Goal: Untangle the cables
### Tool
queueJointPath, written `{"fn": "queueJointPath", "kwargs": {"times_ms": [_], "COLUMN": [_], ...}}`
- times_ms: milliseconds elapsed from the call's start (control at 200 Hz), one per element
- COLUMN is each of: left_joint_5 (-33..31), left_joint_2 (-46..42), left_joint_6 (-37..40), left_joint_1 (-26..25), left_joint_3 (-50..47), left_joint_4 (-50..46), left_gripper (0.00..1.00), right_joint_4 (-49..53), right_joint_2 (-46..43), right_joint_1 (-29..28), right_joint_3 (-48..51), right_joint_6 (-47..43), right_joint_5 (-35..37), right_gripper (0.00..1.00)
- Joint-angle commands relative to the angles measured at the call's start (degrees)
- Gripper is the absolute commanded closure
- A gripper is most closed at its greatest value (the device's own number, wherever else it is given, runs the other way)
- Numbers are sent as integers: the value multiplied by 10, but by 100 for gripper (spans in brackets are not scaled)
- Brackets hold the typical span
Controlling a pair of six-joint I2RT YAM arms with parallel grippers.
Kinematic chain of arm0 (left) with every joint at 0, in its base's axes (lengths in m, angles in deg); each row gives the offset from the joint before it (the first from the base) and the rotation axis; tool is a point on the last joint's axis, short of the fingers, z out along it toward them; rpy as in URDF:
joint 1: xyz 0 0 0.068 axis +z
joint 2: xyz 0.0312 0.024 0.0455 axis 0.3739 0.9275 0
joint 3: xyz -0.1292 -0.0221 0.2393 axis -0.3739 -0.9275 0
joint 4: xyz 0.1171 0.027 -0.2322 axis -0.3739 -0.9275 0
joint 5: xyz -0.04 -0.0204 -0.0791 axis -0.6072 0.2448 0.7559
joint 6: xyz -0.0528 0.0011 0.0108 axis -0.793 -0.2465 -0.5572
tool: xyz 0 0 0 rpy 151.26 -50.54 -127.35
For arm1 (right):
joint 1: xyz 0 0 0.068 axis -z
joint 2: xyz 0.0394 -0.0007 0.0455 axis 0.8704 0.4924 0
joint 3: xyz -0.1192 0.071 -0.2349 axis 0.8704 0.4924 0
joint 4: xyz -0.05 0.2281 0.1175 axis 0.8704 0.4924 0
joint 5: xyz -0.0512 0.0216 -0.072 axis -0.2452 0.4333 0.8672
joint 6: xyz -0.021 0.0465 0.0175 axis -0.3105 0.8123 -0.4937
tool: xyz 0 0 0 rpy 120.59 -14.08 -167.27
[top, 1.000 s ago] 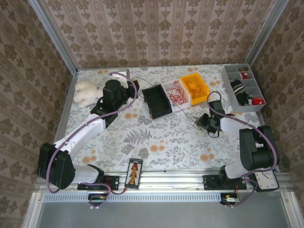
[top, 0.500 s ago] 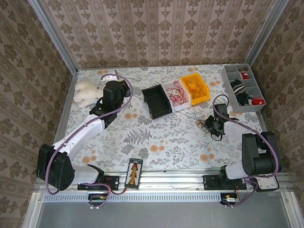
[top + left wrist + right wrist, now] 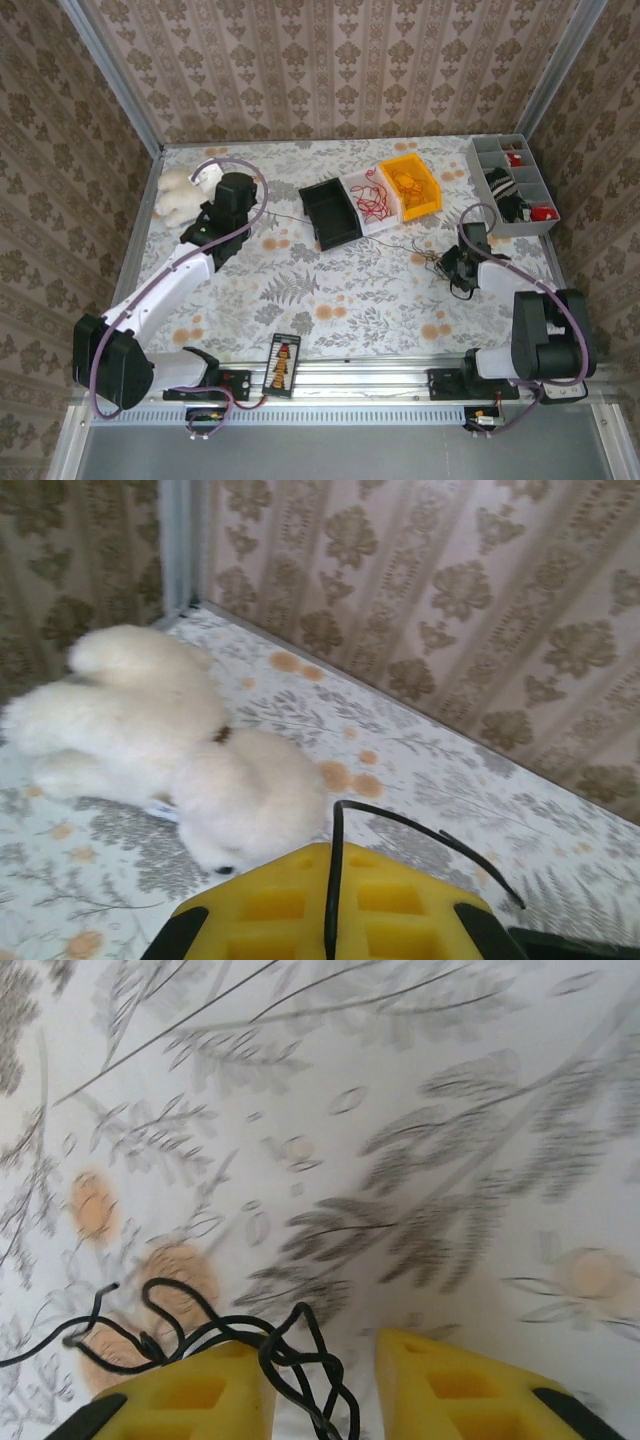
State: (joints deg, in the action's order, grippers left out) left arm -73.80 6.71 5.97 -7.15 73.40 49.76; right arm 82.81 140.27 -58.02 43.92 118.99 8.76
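I should bring my left gripper back and lower the black cable beside the black bin (image 3: 282,240), because that gripper is close to the plush toy (image 3: 183,198) with the cable stretched long.
The cables lie in three places, with orange ones in the yellow bin. A red tangle (image 3: 372,200) sits in the white bin (image 3: 352,186). A thin black strand (image 3: 300,215) stretches across the table from my left gripper (image 3: 222,186) to a small black knot (image 3: 430,258) beside my right gripper (image 3: 452,266). In the left wrist view the left gripper (image 3: 335,858) is shut on the black cable (image 3: 420,826), which loops out ahead of the yellow fingers. In the right wrist view the right gripper (image 3: 322,1352) is open, and the twisted black cable (image 3: 170,1300) hangs in the gap against its left finger (image 3: 200,1390).
A white plush toy (image 3: 178,192) lies just left of the left gripper, close ahead of it as the plush toy (image 3: 150,730). A black bin (image 3: 332,212), a yellow bin (image 3: 410,188) and a grey divided tray (image 3: 515,182) stand at the back. A small device (image 3: 283,365) sits at the front edge.
My left gripper has drawn back left toward the plush toy, pulling the black strand taut. My right gripper has shifted right with the black knot.
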Motion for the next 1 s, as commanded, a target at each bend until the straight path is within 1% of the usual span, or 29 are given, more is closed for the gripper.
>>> {"fn": "queueJointPath", "kwargs": {"times_ms": [0, 100, 265, 405, 480, 595, 755, 810, 910, 940, 995], "left_joint_5": [-74, -75, -63, -13, 13, 37, 47, 51, 57, 58, 57], "left_joint_2": [-17, -17, -14, -7, -2, 16, 36, 42, 55, 59, 65], "left_joint_6": [-33, -28, -26, -7, -2, -7, -53, -60, -76, -79, -86], "left_joint_1": [8, 10, 10, 10, 10, 9, 5, 0, -8, -10, -15], "left_joint_3": [19, 22, 21, 17, 17, 27, 24, 21, 20, 20, 19], "left_joint_4": [-49, -48, -45, -14, -2, -18, -44, -45, -54, -56, -59], "left_gripper": [100, 100, 100, 100, 100, 100, 100, 100, 100, 100, 100], "right_joint_4": [48, 48, 37, 13, -19, -23, -2, 6, 19, 25, 32], "right_joint_2": [-31, -43, -22, -8, -8, -14, -6, 2, 19, 42, 59], "right_joint_1": [17, 27, 38, 35, 27, 4, -15, -19, -25, -26, -28], "right_joint_3": [18, 23, 17, 17, 17, 2, -21, -27, -37, -42, -49], "right_joint_6": [18, 15, -2, -9, -29, -54, -72, -73, -72, -69, -66], "right_joint_5": [68, 68, 38, 7, -20, -25, -14, -10, -5, -2, -4], "right_gripper": [65, 61, 62, 63, 62, 55, 41, 40, 40, 40, 45]}}
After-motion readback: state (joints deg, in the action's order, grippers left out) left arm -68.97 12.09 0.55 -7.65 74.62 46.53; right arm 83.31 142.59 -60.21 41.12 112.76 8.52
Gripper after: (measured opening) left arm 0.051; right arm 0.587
